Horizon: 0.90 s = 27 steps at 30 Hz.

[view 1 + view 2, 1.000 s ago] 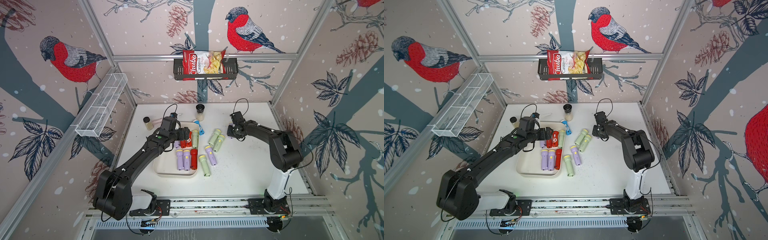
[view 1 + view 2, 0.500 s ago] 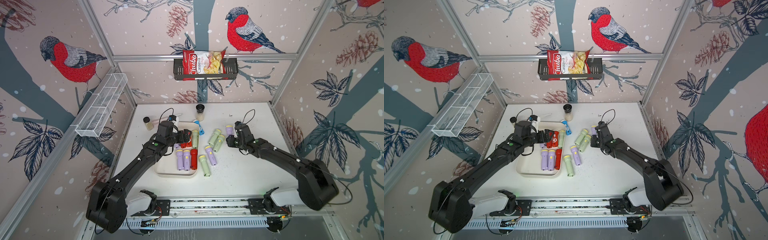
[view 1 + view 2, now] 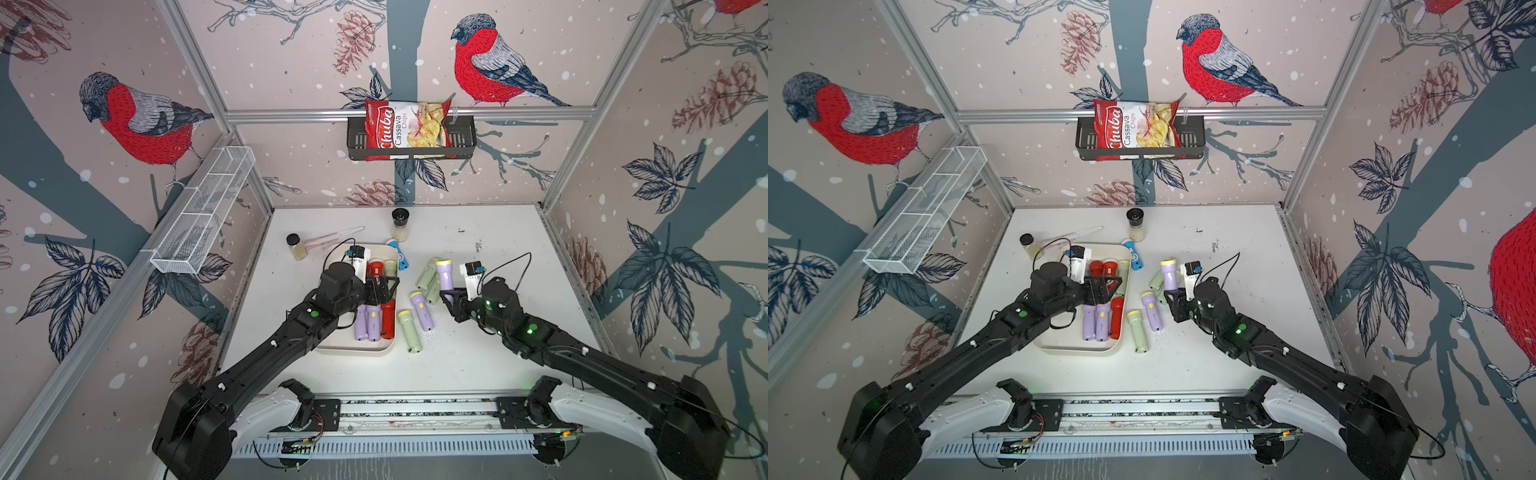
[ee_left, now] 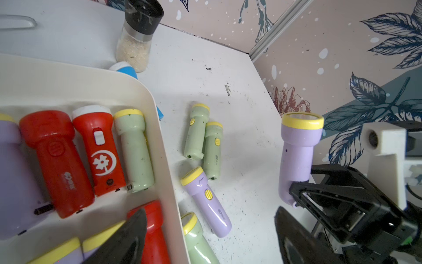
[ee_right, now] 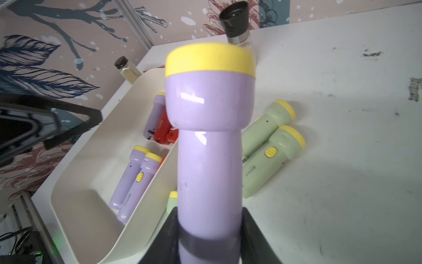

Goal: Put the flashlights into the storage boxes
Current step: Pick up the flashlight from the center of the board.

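The raised lilac flashlight's tail is in my right gripper, leaving its head (image 3: 444, 267) free, so I keep carrying it to my open left gripper (image 3: 390, 291) until those fingers close.
The cream storage box (image 3: 353, 351) (image 3: 1076, 350) holds several flashlights: red ones (image 4: 57, 160), a green one (image 4: 134, 148) and lilac ones (image 3: 368, 323). My left gripper (image 3: 384, 286) (image 4: 210, 228) hovers open over the box, with nothing between its fingers. My right gripper (image 3: 451, 293) (image 5: 210, 228) is shut on the tail of a lilac flashlight with a yellow head (image 3: 444, 276) (image 3: 1169, 274) (image 5: 210, 137), held raised to the right of the box. Two green flashlights (image 3: 428, 278), a lilac one (image 3: 422, 311), another green one (image 3: 409, 332) and a blue one (image 3: 401, 259) lie on the table.
Two black-capped glass jars (image 3: 400, 224) (image 3: 296, 246) and a clear plastic strip (image 3: 332, 237) stand behind the box. A white wire rack (image 3: 203, 212) hangs on the left wall. A black basket (image 3: 461, 137) with a chips bag hangs on the back wall.
My right gripper has come nearer and leftwards with the lilac flashlight, and has risen. My left gripper has drawn back a little over the box, jaws slightly narrower.
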### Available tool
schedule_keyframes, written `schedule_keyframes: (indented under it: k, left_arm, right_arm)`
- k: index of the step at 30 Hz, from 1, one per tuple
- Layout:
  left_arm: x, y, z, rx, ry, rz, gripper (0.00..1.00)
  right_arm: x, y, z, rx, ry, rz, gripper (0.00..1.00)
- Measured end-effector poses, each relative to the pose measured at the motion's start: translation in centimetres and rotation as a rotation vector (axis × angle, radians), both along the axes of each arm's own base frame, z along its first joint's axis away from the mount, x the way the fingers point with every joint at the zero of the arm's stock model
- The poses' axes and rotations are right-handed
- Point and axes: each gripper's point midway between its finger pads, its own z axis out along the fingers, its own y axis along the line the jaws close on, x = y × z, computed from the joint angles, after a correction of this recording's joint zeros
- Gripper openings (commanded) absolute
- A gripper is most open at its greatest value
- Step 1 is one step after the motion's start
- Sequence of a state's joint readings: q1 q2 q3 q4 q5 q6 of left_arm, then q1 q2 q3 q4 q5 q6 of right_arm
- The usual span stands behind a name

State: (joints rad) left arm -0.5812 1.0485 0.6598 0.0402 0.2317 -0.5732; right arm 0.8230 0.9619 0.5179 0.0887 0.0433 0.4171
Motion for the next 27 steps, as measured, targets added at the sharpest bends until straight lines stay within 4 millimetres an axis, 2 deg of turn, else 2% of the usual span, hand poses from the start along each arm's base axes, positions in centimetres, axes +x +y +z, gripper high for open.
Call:
schedule_keyframes:
  k: [6, 10, 19, 27]
  left_arm:
    - [-1.5, -1.5, -0.6, -0.019, 0.008, -0.051, 0.84]
    - [-2.8, -2.9, -0.1, -0.053, -0.024, -0.104, 0.84]
    - [-4.7, -4.5, 1.2, -0.152, -0.111, -0.176, 0.84]
    - [-5.2, -6.3, 0.7, -0.215, -0.137, -0.220, 0.82]
  right_arm:
    - [-2.6, 0.8, -1.2, 0.002, -0.018, 0.072, 0.30]
    - [-4.0, 1.8, -1.5, 0.015, -0.047, 0.123, 0.30]
    - [-5.1, 3.5, -0.9, 0.044, -0.103, 0.185, 0.30]
    - [-6.0, 5.0, -0.9, 0.058, -0.125, 0.224, 0.30]
